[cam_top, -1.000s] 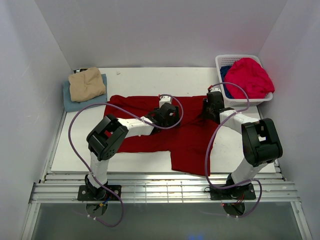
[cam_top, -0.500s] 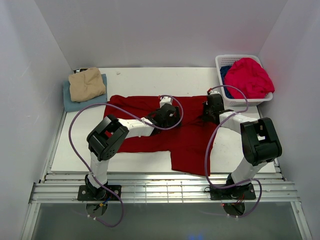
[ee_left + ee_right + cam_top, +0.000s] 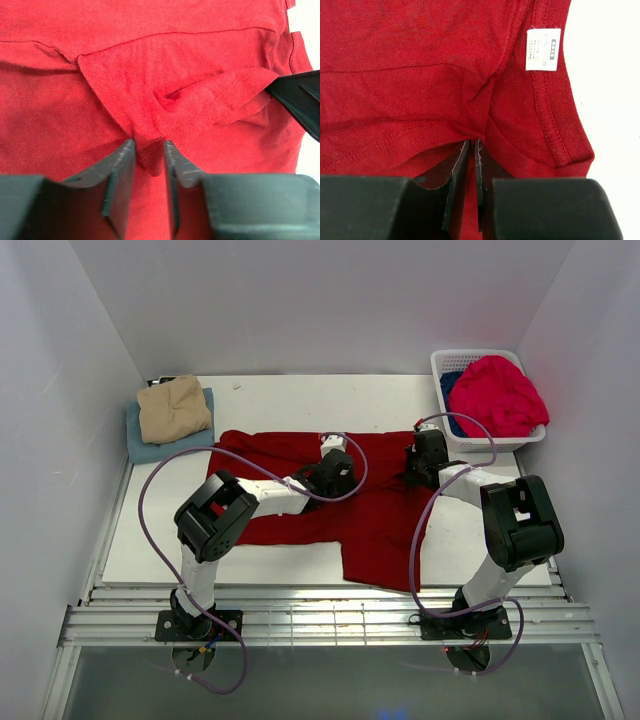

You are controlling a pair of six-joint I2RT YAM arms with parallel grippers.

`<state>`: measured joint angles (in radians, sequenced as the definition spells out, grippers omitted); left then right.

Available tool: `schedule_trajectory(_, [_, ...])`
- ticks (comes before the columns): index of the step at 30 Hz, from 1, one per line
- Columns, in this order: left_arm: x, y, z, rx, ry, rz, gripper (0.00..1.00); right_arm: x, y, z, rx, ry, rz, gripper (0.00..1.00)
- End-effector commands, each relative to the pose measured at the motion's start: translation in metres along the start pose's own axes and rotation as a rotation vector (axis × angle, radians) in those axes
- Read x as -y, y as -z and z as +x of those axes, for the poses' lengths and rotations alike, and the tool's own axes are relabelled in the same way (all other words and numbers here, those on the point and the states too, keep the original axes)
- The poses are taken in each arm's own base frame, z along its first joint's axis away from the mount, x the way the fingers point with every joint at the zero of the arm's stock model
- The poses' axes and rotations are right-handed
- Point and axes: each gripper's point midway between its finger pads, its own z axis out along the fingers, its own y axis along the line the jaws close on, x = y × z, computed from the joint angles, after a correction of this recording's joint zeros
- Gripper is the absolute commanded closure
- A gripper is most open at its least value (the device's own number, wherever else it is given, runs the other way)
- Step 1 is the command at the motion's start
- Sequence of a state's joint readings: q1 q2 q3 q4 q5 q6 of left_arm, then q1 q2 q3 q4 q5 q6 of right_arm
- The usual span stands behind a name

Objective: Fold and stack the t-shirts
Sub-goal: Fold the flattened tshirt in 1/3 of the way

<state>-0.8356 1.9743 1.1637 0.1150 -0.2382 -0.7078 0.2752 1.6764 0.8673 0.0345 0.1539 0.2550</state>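
I can see the fold of the dark red t-shirt (image 3: 176, 104) lying loose and rumpled toward my right gripper, so next my left gripper pinches the fold's tip (image 3: 151, 157) and pulls it tight.
A dark red t-shirt (image 3: 370, 515) lies spread on the white table (image 3: 300, 395), its collar toward the right. My left gripper (image 3: 335, 472) is low over the shirt's middle. In the left wrist view its fingertips (image 3: 149, 150) are still apart, on either side of a raised fold of red cloth (image 3: 165, 107). My right gripper (image 3: 418, 462) is at the shirt's right shoulder. In the right wrist view its jaws (image 3: 472, 145) are shut on a thin pinch of the same shirt, near the white label (image 3: 543, 49). A tan t-shirt (image 3: 173, 407) lies folded on a light blue one (image 3: 140, 445).
A white lattice basket (image 3: 470, 357) at the back right holds a bright pinkish-red t-shirt (image 3: 497, 395) and a deep blue one (image 3: 452, 380). White walls close in the table on three sides. Purple cables loop over both arms. The right gripper's dark finger (image 3: 300, 97) shows in the left wrist view.
Both grippers have lowered slightly onto the dark red shirt and the right one has closed on a fold of it. The arms have otherwise barely shifted.
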Motion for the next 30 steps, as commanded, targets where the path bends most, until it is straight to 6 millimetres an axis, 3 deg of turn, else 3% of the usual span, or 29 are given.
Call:
schedule_trajectory(1, [0.014, 0.006, -0.007, 0.018, 0.011, 0.043, 0.62, 0.0, 0.008, -0.01, 0.049, -0.014, -0.006, 0.85])
schedule_trajectory(4, [0.016, 0.008, -0.008, 0.018, 0.005, 0.052, 0.8, 0.001, 0.009, -0.01, 0.051, -0.015, -0.003, 0.82])
schedule_trajectory(6, [0.016, 0.01, -0.009, 0.021, 0.001, 0.052, 0.9, 0.002, 0.01, -0.009, 0.049, -0.016, 0.0, 0.74])
schedule_trajectory(8, [0.017, 0.013, -0.011, 0.027, -0.003, 0.055, 0.94, 0.003, 0.012, -0.011, 0.058, -0.017, 0.006, 0.69])
schedule_trajectory(12, [0.016, 0.017, -0.012, 0.027, -0.021, 0.055, 0.98, 0.004, 0.019, -0.015, 0.066, -0.015, 0.01, 0.54])
schedule_trajectory(17, [0.015, 0.029, -0.018, 0.033, -0.06, 0.052, 0.98, 0.009, 0.041, -0.039, 0.138, -0.001, 0.04, 0.4])
schedule_trajectory(24, [0.013, 0.046, -0.028, 0.039, -0.099, 0.039, 0.98, 0.012, 0.064, -0.055, 0.174, 0.016, 0.061, 0.36])
schedule_trajectory(30, [0.012, 0.053, -0.028, 0.028, -0.112, 0.041, 0.98, 0.013, 0.063, -0.049, 0.154, 0.015, 0.061, 0.36])
